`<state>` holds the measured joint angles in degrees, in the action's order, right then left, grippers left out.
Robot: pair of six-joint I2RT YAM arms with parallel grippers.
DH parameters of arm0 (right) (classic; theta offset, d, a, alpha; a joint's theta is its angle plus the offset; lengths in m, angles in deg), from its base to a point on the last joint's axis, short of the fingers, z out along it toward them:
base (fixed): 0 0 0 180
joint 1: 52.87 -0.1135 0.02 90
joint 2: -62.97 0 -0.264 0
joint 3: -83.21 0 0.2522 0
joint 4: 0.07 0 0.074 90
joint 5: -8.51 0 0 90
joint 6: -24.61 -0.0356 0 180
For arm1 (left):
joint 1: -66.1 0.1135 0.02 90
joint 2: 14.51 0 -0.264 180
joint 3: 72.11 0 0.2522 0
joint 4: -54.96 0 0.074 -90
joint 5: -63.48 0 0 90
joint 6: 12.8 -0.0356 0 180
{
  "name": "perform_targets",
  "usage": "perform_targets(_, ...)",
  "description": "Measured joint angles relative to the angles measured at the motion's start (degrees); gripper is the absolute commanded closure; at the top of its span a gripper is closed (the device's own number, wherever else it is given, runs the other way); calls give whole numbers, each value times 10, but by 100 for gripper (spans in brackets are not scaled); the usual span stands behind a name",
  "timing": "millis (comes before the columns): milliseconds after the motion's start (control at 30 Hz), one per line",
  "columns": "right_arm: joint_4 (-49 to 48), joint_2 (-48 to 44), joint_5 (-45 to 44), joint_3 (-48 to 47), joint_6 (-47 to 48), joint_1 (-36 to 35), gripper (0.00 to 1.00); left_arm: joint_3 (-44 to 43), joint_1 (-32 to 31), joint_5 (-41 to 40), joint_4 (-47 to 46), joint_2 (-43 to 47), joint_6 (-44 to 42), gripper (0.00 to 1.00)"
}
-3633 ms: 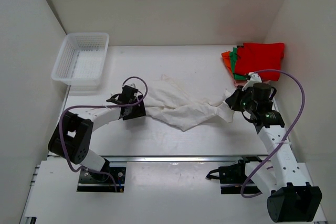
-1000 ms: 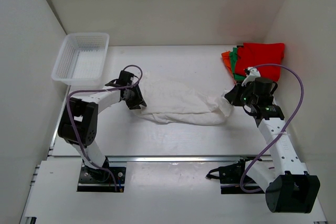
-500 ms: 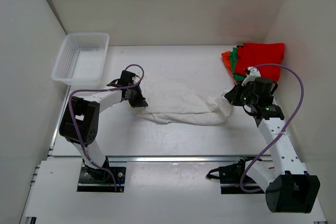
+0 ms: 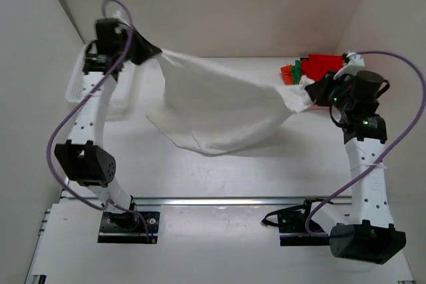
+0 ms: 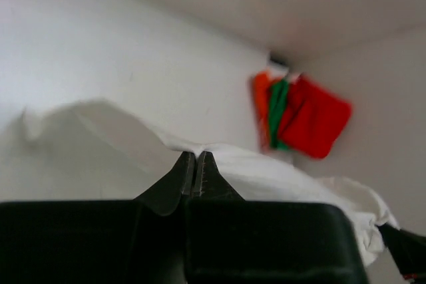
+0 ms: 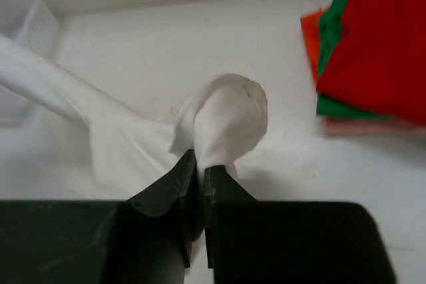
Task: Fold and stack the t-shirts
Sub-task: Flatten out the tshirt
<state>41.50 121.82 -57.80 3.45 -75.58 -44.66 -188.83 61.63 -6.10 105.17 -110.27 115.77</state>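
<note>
My grippers are holding the white t-shirt slack with its lower fold sagging, so next I raise both high and stretch its upper edge taut before laying it down.
The large white t-shirt hangs in the air, stretched between both grippers, its lower fold sagging toward the table. My left gripper is raised at the back left and shut on the shirt's upper edge; its tips pinch the cloth. At the right, my right gripper is shut on a bunched corner of the white t-shirt, the pinch showing at the gripper. The red t-shirt lies on the green and orange ones at the back right.
The white mesh basket stands at the back left, largely behind my left arm, and its corner shows in the right wrist view as the basket. White walls close the table on three sides. A metal rail runs along the near edge.
Both arms have lifted, taking the white t-shirt off the table and spreading it in the air. The left gripper rose far up toward the back left; the right rose less.
</note>
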Motion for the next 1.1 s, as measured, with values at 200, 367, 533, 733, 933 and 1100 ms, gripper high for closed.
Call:
perform_targets(200,-5,-17,40,-140,-23,26,100,-114,87,53,-10,109,25,100)
perform_targets(367,26,-48,19,-230,-27,-2,100,-113,88,82,-45,217,55,100)
perform_targets(533,34,-42,8,-336,-46,-25,100,-199,88,127,-74,207,100,100)
perform_targets(733,-1,-3,43,-364,-69,-16,100,-58,89,177,-124,188,131,100)
perform_targets(933,5,214,71,-421,-79,-11,100,-90,98,184,-42,-79,94,100)
perform_targets(1100,5,395,78,-492,-108,-16,100,-307,104,224,-55,-328,158,100)
